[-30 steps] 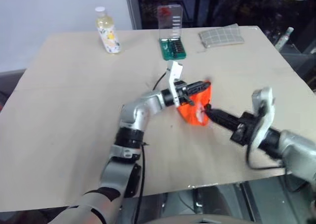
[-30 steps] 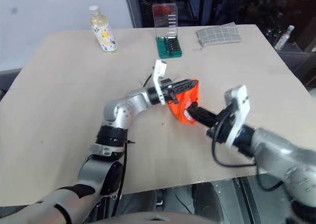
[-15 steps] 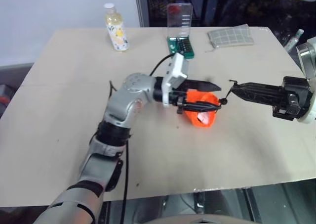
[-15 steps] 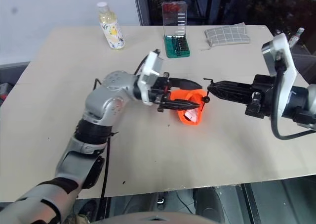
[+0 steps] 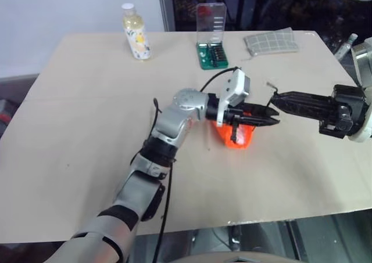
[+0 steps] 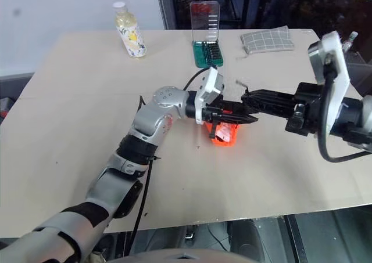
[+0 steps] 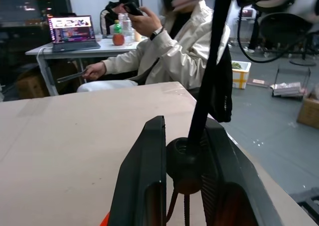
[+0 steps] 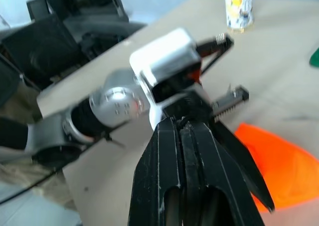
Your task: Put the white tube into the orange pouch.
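The cord is loose where my grippers' tips almost meet (image 5: 269, 102), so my right gripper should draw it up and away while my left gripper keeps hold of the black toggle (image 7: 184, 158).
The orange pouch (image 5: 237, 138) lies on the table's middle, its mouth gathered under my left gripper (image 5: 273, 121). That gripper points level toward the right. In the left wrist view its fingers (image 7: 149, 166) are shut on the black toggle (image 7: 183, 161) of the pouch's thin black cord (image 7: 204, 86). My right gripper (image 5: 272, 99) faces it from the right, tips almost meeting, shut on the cord's upper end (image 8: 182, 121). A pale patch shows at the pouch's mouth (image 6: 222, 135); the white tube itself is hidden.
A yellowish bottle (image 5: 135, 39), a green bit case with a clear lid (image 5: 212, 39) and a grey checked cloth (image 5: 272, 42) stand along the table's far edge. Beyond the table a seated person (image 7: 169, 51) shows in the left wrist view.
My left gripper has slid right over the pouch, rolled, and gone from open to shut on the cord toggle. The pouch's mouth is drawn narrower. The right gripper has risen off the table.
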You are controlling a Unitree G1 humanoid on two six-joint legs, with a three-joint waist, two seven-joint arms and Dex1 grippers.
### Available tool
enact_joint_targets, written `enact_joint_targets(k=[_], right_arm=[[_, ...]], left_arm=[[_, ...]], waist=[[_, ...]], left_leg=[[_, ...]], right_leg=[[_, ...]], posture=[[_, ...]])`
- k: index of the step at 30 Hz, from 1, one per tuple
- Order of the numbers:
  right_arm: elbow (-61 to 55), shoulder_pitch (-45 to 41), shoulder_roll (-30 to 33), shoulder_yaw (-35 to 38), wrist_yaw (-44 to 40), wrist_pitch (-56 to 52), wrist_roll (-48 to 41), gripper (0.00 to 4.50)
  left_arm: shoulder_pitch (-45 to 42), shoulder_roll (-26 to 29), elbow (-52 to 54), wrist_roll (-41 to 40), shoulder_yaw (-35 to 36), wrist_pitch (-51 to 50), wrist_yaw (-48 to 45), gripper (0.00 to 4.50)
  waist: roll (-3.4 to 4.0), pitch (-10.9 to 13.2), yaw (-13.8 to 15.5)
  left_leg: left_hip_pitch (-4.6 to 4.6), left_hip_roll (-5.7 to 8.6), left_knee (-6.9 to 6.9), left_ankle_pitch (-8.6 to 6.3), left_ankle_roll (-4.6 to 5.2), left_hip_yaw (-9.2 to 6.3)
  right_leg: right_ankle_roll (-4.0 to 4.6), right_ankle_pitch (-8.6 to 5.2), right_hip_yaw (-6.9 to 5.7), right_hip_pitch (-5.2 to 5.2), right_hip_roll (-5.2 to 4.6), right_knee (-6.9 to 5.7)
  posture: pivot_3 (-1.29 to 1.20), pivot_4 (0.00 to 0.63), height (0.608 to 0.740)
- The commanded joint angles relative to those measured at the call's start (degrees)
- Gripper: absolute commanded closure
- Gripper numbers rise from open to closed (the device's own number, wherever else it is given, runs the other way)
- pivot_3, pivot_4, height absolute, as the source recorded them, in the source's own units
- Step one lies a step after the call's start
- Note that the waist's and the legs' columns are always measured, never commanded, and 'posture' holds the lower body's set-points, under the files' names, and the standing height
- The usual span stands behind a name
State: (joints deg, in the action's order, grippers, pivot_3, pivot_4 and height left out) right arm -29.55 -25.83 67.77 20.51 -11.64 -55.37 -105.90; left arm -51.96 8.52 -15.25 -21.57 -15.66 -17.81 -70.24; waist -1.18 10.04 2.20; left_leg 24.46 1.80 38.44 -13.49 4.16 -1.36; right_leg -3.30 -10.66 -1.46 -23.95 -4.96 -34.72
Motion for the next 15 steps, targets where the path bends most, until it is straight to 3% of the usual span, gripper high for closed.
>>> enact_joint_targets(k=[1,7,10,15], right_arm=[[4.2,-7.7,1.3,1.3,0.3,4.0,-1.0,4.50],[16.2,-27.8,-1.8,-5.6,3.9,4.4,4.7,4.50],[18.9,-31.8,-2.8,-6.9,2.4,2.7,8.4,4.50],[24.3,-38.3,-7.7,-6.9,3.5,3.8,13.1,4.50]], left_arm=[[-5.1,-0.6,-0.9,-2.3,4.5,-1.1,1.6,4.19],[-11.1,0.5,-3.7,-6.1,10.8,-5.3,2.8,4.19],[-11.6,0.6,-4.2,-6.0,11.4,-5.5,3.5,4.19],[-3.5,3.4,-7.9,2.3,4.6,-3.4,4.2,4.19]], waist=[[0.01,0.0,0.0],[0.06,0.0,-0.3],[0.06,0.0,-0.1],[0.16,0.0,-0.3]], left_leg=[[0.06,0.00,0.04,0.00,0.00,0.00],[0.23,0.01,0.09,0.00,0.00,0.07],[0.26,0.02,0.01,0.00,-0.01,0.06],[0.28,0.10,-0.01,-0.01,0.01,0.18]], right_leg=[[0.00,0.00,0.00,-0.05,0.00,-0.01],[-0.21,0.12,0.09,-0.27,0.05,-0.06],[-0.23,0.14,0.05,-0.29,0.06,-0.03],[-0.24,0.15,0.17,-0.32,0.01,-0.03]], posture=[[0.00,0.150,0.740],[0.00,0.150,0.740],[0.00,0.150,0.740],[0.00,0.150,0.740]])
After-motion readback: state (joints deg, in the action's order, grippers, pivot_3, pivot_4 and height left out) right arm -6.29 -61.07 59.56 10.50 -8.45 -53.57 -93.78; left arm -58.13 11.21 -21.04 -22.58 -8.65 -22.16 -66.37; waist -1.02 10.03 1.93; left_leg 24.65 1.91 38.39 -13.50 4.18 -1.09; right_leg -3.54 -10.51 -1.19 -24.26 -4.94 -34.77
